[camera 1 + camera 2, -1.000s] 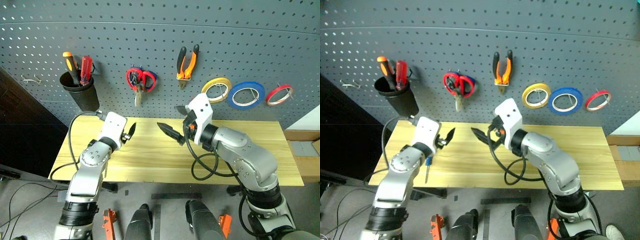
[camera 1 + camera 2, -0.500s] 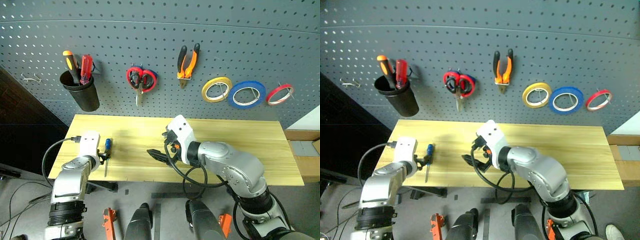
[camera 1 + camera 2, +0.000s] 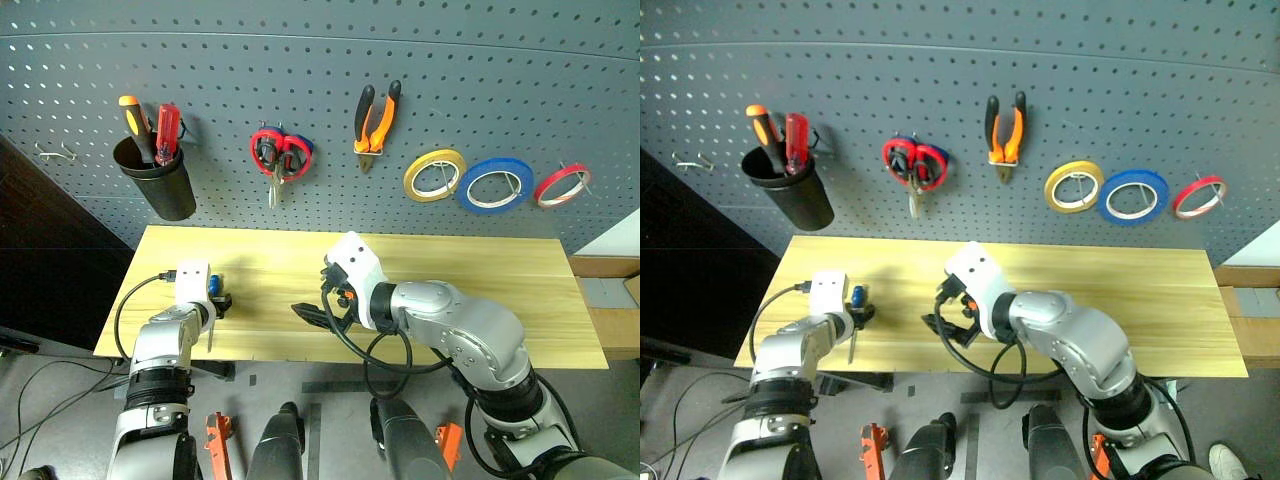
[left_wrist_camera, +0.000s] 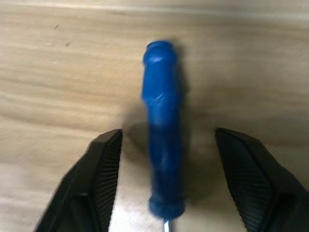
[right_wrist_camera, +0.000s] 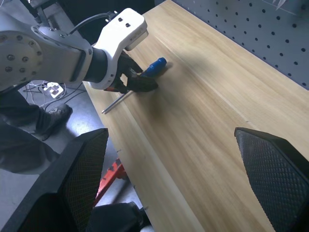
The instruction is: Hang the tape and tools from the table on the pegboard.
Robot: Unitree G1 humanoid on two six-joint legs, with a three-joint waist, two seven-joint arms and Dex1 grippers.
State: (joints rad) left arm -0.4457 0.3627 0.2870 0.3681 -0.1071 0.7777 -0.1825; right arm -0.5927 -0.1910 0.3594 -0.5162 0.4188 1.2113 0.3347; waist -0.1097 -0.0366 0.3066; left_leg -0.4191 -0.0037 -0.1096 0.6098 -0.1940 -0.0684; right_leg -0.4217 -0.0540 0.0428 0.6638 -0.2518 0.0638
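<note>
I expect the blue-handled screwdriver [image 3: 214,286] to slip into the black cup and lean when I lower it in, as the red screwdriver [image 3: 168,134] slants against the cup's wide rim.
A slim screwdriver with a blue handle [image 3: 213,288] lies on the light wood table [image 3: 480,265] near its front left corner. My left gripper [image 4: 167,134] is down over it. Its two black fingers [image 4: 104,169] stand on either side of the blue handle [image 4: 163,121] with a gap on each side, so it is open. My right gripper [image 3: 310,313] hovers open over the table's middle front, with nothing in it. On the pegboard [image 3: 500,80] hang the orange-and-black pliers [image 3: 375,120] and the blue tape [image 3: 493,187].
Also on the pegboard are red-handled scissors [image 3: 279,156], a yellow roll [image 3: 433,175], a thin red roll [image 3: 560,186] and a black cup [image 3: 162,182] holding an orange and a red screwdriver. A bare wire hook [image 3: 55,153] sits at the far left.
My left gripper has come down from above the table to the blue screwdriver and now straddles its handle. The right arm sank lower at first and has since kept still.
</note>
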